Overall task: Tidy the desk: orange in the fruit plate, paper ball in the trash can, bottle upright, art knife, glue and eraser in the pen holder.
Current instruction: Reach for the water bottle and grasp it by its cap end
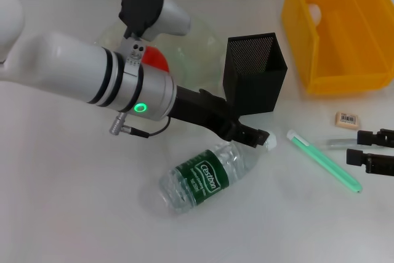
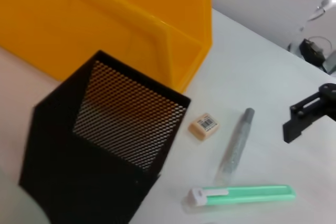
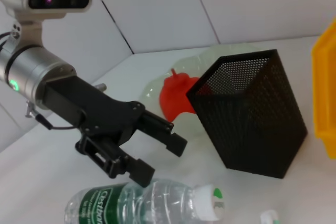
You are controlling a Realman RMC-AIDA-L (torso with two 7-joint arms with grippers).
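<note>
The bottle's neck (image 1: 251, 154) is below my left gripper, which slants too flat, so I'll tilt it steeply down and grip behind the white cap (image 1: 271, 142) before righting the bottle.
The bottle (image 1: 200, 177) lies on its side, white cap (image 1: 269, 143) toward the pen holder (image 1: 255, 72). My left gripper (image 1: 252, 135) is open just above the bottle's neck; the right wrist view shows it (image 3: 164, 160) over the bottle (image 3: 142, 203). The orange (image 1: 155, 60) sits in the fruit plate (image 1: 200, 44), mostly hidden by my left arm. The glue (image 1: 325, 162), art knife (image 1: 337, 143) and eraser (image 1: 346, 119) lie on the table to the right. My right gripper (image 1: 355, 146) is open at the glue's right end. The trash can (image 1: 338, 35) stands at the back right.
A white lump (image 1: 314, 12) lies inside the trash can. In the left wrist view the pen holder (image 2: 105, 156) stands just in front of the trash can (image 2: 105, 24), with the eraser (image 2: 203, 126), art knife (image 2: 234, 148) and glue (image 2: 247, 194) beside it.
</note>
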